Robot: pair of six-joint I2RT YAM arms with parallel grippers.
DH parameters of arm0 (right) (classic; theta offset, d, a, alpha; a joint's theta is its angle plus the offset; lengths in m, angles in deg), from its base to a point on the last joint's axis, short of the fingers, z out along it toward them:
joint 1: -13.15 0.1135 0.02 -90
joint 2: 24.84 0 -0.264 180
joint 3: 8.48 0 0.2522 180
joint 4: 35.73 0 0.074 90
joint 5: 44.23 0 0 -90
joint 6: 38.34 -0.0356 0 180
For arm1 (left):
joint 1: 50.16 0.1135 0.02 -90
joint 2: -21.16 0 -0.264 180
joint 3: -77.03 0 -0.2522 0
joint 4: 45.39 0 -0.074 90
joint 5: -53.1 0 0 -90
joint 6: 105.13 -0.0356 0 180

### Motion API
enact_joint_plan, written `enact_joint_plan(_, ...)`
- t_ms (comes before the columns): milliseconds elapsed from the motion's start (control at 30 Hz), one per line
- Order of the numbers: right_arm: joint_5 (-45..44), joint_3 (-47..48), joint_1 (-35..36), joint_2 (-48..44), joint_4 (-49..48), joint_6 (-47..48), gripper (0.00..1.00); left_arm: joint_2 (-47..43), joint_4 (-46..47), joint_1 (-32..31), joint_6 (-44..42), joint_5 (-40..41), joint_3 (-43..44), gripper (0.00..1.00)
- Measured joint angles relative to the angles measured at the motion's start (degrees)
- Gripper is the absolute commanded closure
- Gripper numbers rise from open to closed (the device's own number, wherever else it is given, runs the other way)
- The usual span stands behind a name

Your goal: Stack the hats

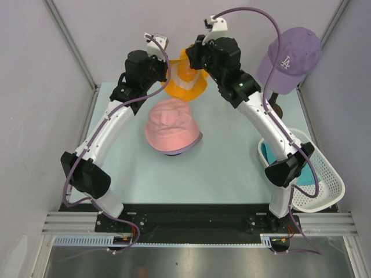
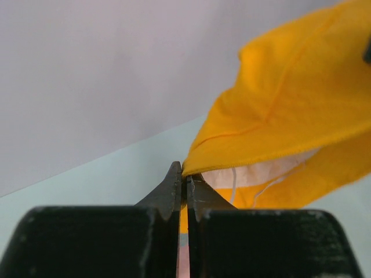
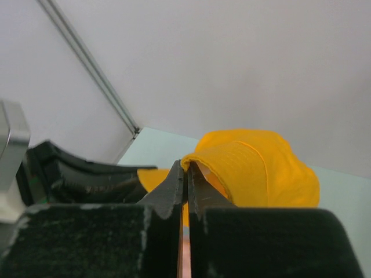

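Note:
The left gripper keeps bringing the orange hat's brim over the pink hat's top while the orange hat's open side [image 1: 186, 72] faces the pink hat's top [image 1: 171, 112], and lets go there.
An orange hat [image 1: 184, 81] hangs above the back of the table between my two arms. My left gripper [image 2: 185, 174] is shut on its brim [image 2: 272, 110] at one side, and my right gripper [image 3: 186, 169] is shut on the brim [image 3: 255, 168] at the other side. In the top view both grippers, left [image 1: 163, 74] and right [image 1: 196, 63], meet at the orange hat. A pink hat [image 1: 171, 132] sits crown up in the middle of the table, over a lavender hat whose brim [image 1: 197, 141] peeks out at the right. A teal hat [image 1: 266, 153] lies in the basket, mostly hidden by my right arm.
A white mesh basket [image 1: 322, 188] stands at the right edge of the table. A purple baseball cap [image 1: 291, 58] with a white LA logo sits on a stand at the back right. Grey walls close in the table on the left, back and right.

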Motion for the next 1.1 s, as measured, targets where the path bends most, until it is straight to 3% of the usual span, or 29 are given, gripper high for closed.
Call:
enact_joint_plan(200, 2.34, -2.95, 3.85, 1.6, -3.04, 1.92, 1.0, -0.28, 2.05, 4.72, 1.05, -0.17, -1.77, 1.0)
enact_joint_plan(467, 4.46, -16.9, 8.83, -2.49, -6.64, 1.44, 1.0, -10.69, 1.97, 6.1, 2.12, 1.36, -18.16, 1.0)
enact_joint_plan(633, 5.14, -22.84, 10.6, -6.38, -7.17, 0.42, 1.0, -20.26, 1.6, 6.19, 5.05, 0.9, -27.96, 0.92)
enact_joint_plan(667, 5.25, -23.74, 10.84, -7.17, -7.37, 0.31, 1.0, -22.45, 1.44, 6.25, 5.7, 0.48, -29.81, 0.87)
enact_joint_plan(767, 5.18, -26.38, 11.32, -9.75, -7.67, -0.09, 1.0, -29.09, 1.27, 6.29, 7.5, -1.75, -35.04, 0.5)
enact_joint_plan(800, 5.14, -27.1, 11.43, -10.51, -7.74, -0.17, 1.0, -30.71, 1.07, 6.29, 7.72, -2.45, -36.26, 0.3)
enact_joint_plan(867, 5.01, -28.92, 11.72, -12.17, -7.78, -0.52, 1.0, -33.86, 0.09, 6.38, 8.66, -4.04, -38.51, 0.13)
enact_joint_plan(933, 4.68, -31.32, 11.89, -13.9, -7.96, -0.94, 1.0, -36.0, -1.29, 6.45, 10.21, -5.51, -40.04, 0.08)
enact_joint_plan(1100, 4.57, -38.49, 12.41, -17.64, -8.15, -2.73, 1.0, -41.29, -6.1, 6.49, 13.6, -8.28, -43.89, 0.06)
